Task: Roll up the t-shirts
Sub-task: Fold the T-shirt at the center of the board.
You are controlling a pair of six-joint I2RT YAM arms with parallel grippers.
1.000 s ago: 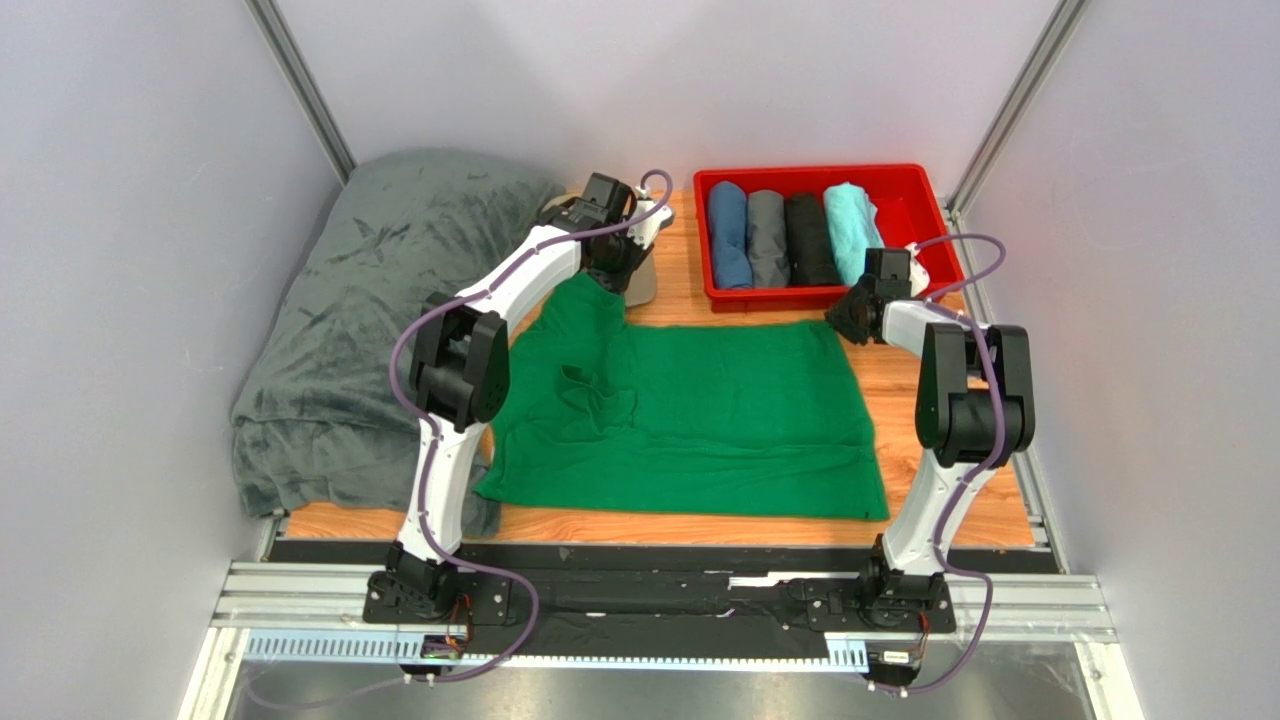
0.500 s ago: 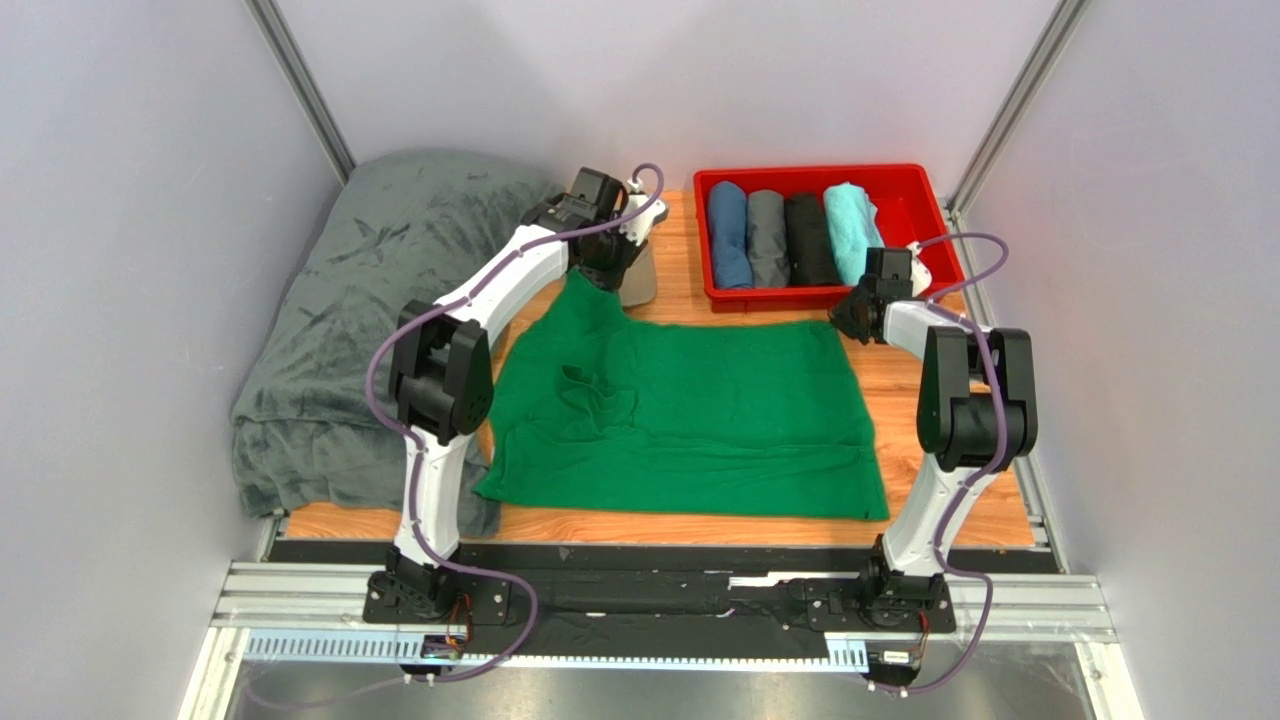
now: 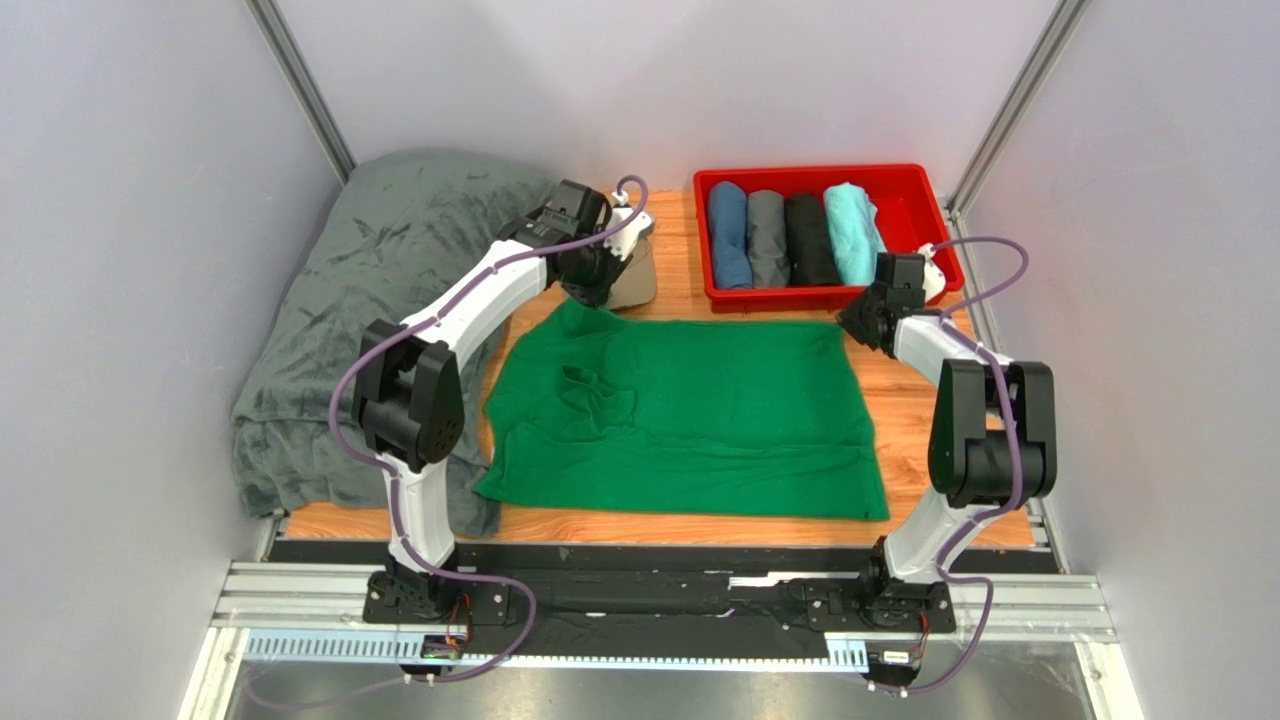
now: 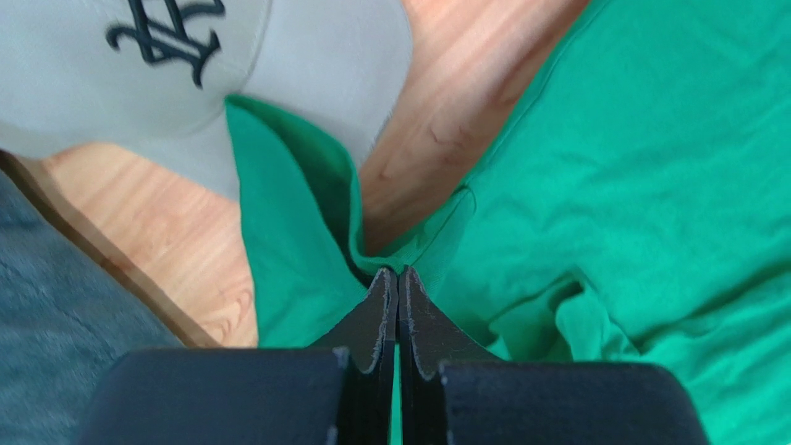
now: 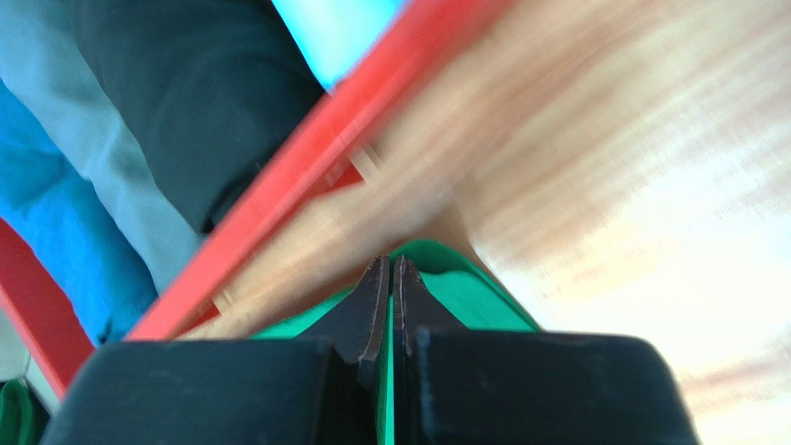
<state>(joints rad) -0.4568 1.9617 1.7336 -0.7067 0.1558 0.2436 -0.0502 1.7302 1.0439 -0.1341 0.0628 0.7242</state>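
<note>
My grippers have the green t-shirt's far edge (image 3: 729,321) straight between them, so my right gripper keeps folding the t-shirt's corner over and lets go at the middle crease (image 3: 751,447).
A green t-shirt (image 3: 691,413) lies spread on the wooden table. My left gripper (image 3: 589,288) is shut on its far left corner, next to the tan cap; in the left wrist view my left gripper (image 4: 398,274) pinches green cloth (image 4: 613,167). My right gripper (image 3: 860,323) is shut on the far right corner, by the red bin; in the right wrist view my right gripper (image 5: 391,264) holds a green edge (image 5: 464,287). Several rolled tees, blue (image 3: 729,233), grey (image 3: 768,236), black (image 3: 809,236) and aqua (image 3: 851,228), lie in the red bin (image 3: 812,174).
A big dark grey-green blanket (image 3: 361,315) fills the left side. A tan cap (image 3: 634,273) sits beside my left gripper and shows in the left wrist view (image 4: 186,83). The red bin's wall (image 5: 306,176) is close to my right gripper. Grey walls enclose the table.
Both grippers have pulled their corners outward: the left one to the left, the right one to the right. The shirt's far edge is stretched wider and flatter.
</note>
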